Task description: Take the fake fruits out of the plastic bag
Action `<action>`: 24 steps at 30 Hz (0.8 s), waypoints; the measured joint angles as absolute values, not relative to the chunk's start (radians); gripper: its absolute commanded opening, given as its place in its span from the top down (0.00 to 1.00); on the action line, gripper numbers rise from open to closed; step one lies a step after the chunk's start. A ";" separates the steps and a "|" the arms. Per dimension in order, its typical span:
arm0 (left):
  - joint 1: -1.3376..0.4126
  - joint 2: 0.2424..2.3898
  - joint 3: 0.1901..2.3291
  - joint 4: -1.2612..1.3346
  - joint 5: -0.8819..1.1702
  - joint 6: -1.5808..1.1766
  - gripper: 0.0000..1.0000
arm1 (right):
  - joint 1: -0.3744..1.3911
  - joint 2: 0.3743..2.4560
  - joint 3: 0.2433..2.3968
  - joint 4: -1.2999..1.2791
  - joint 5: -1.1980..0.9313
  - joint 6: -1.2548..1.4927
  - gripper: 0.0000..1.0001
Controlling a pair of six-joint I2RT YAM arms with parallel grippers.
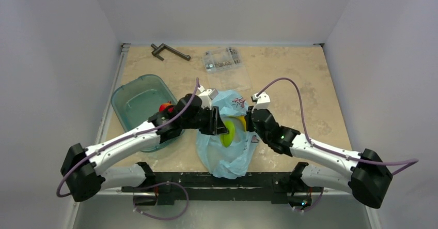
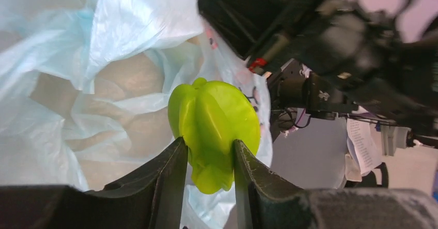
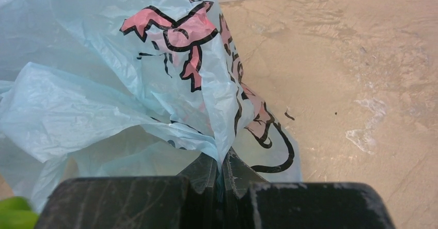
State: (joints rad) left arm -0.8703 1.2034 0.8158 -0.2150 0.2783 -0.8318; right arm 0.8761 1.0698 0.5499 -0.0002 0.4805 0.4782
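The green fruit (image 1: 228, 134) is clear of the bag's folds, so my left gripper should keep going to the teal tub (image 1: 143, 104) and let go of the fruit over the tub's open bottom.
The light-blue plastic bag (image 1: 227, 151) lies at the table's near middle, its mouth held open. My left gripper (image 1: 221, 124) is shut on the green fruit (image 2: 214, 125), which it holds at the bag's opening; the fruit also shows in the top view (image 1: 228, 132). My right gripper (image 1: 249, 121) is shut on a fold of the bag (image 3: 155, 84) and pinches its printed edge. A bit of yellow banana (image 1: 241, 121) shows in the bag next to the right gripper. The dark red apple (image 1: 165, 107) sits in the teal tub (image 1: 135, 105).
A clear flat parts box (image 1: 223, 59) and a dark metal tool (image 1: 169, 51) lie at the back of the table. The teal tub stands on the left, under my left arm.
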 measured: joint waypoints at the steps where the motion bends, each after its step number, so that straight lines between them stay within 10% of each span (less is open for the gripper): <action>1: -0.870 1.172 0.841 -0.260 0.269 -0.810 0.83 | 0.876 1.064 0.547 -0.004 0.482 0.479 1.00; 24: -0.614 0.911 0.952 -0.964 -0.600 -0.699 0.72 | 0.876 0.943 0.482 -0.028 0.455 0.470 1.00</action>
